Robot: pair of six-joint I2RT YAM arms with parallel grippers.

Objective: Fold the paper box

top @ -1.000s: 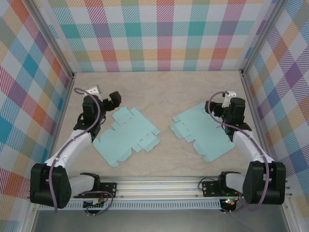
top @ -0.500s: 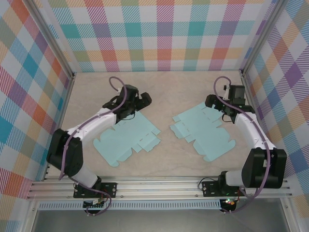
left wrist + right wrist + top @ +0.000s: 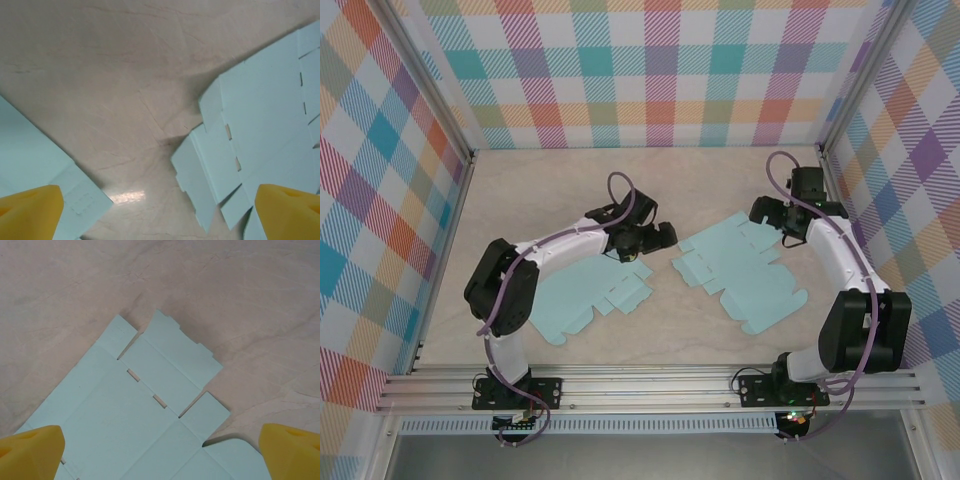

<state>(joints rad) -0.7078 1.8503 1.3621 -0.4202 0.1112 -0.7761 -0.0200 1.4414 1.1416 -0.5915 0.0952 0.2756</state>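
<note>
I expect that when I lift the paper box blank, its side flaps [image 3: 693, 268] will bend while the rest hangs below, since slotted creases [image 3: 233, 147] run along its edges.
Two flat light-blue paper box blanks lie on the table. The left blank [image 3: 570, 295] is under my left arm. The right blank [image 3: 745, 275] lies right of centre. My left gripper [image 3: 658, 238] is open and hovers over the bare gap between the two sheets. In the left wrist view its yellow fingertips [image 3: 31, 210] frame the right blank's flaps [image 3: 260, 120] and a corner of the left blank [image 3: 35, 160]. My right gripper [image 3: 767, 212] is open above the right blank's far corner. In the right wrist view its fingertips [image 3: 30, 450] straddle the slotted flaps [image 3: 165, 360]. Neither gripper holds anything.
The tan tabletop [image 3: 650, 180] is walled by plaid panels at the back [image 3: 650, 80] and on both sides. An aluminium rail [image 3: 650, 385] runs along the near edge by the arm bases.
My left arm has swung from the far left across its blank to the gap between the sheets. The right gripper has shifted slightly towards the back. Both stay open.
</note>
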